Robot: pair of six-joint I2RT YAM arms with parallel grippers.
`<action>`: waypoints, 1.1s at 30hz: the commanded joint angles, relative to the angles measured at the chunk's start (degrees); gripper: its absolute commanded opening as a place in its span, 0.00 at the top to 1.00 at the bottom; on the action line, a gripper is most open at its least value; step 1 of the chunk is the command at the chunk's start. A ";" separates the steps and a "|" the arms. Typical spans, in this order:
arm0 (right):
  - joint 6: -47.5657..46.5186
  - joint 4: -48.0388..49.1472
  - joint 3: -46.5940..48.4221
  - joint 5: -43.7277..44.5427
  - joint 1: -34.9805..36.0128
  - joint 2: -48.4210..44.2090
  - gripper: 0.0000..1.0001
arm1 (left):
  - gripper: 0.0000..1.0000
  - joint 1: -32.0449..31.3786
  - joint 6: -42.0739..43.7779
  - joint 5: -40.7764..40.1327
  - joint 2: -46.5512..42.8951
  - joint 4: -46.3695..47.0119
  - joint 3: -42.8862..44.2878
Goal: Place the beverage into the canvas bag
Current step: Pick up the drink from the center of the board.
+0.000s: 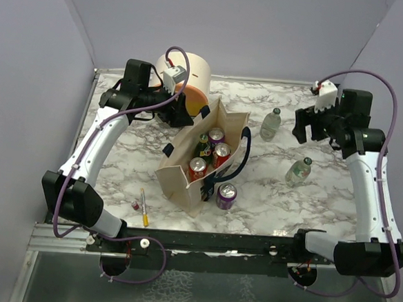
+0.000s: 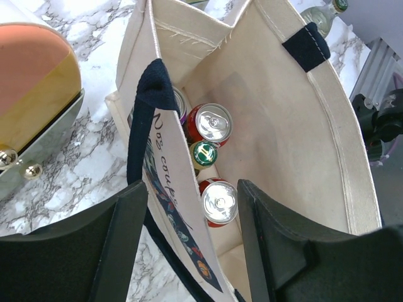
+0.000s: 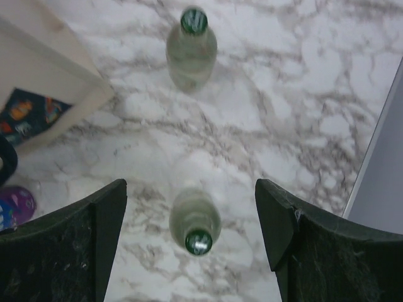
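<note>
The nearer glass bottle (image 1: pixel 297 172) is across the canvas bag from my left gripper, so my right gripper should grab it by its cap (image 1: pixel 307 160) and lower it inside.
The canvas bag (image 1: pixel 185 181) stands open mid-table with navy handles and holds several cans and a green-capped bottle (image 2: pixel 203 153). My left gripper (image 1: pixel 185 112) is open at the bag's far-left end. In the left wrist view the gripper (image 2: pixel 191 189) straddles the bag's printed wall (image 2: pixel 165 165), with one finger outside and one inside above a red can (image 2: pixel 218 201). My right gripper (image 1: pixel 307 129) is open and empty, above the table. In the right wrist view the gripper (image 3: pixel 191 189) is above a clear glass bottle (image 3: pixel 195 223) that stands upright to the bag's right (image 1: pixel 298 170).
A second glass bottle (image 1: pixel 271 123) stands farther back and also shows in the right wrist view (image 3: pixel 191 53). A purple can (image 1: pixel 226 195) stands by the bag's near corner. The cream-and-orange drawer box (image 1: pixel 193 78) is behind the bag. A yellow pen (image 1: pixel 144 206) lies near the front edge.
</note>
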 commanded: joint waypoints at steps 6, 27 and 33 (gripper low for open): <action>-3.16 -11.51 -13.47 7.28 -4.34 -7.11 0.18 | 0.35 -0.33 0.83 -1.80 0.46 1.72 1.05; -7.65 -9.24 -14.69 2.98 -6.37 2.44 0.44 | 0.35 -0.43 1.55 -2.13 -0.51 1.50 0.82; -7.08 -8.71 -14.61 2.80 -6.55 2.71 0.54 | 0.35 -0.42 1.75 -2.08 -0.23 1.50 1.15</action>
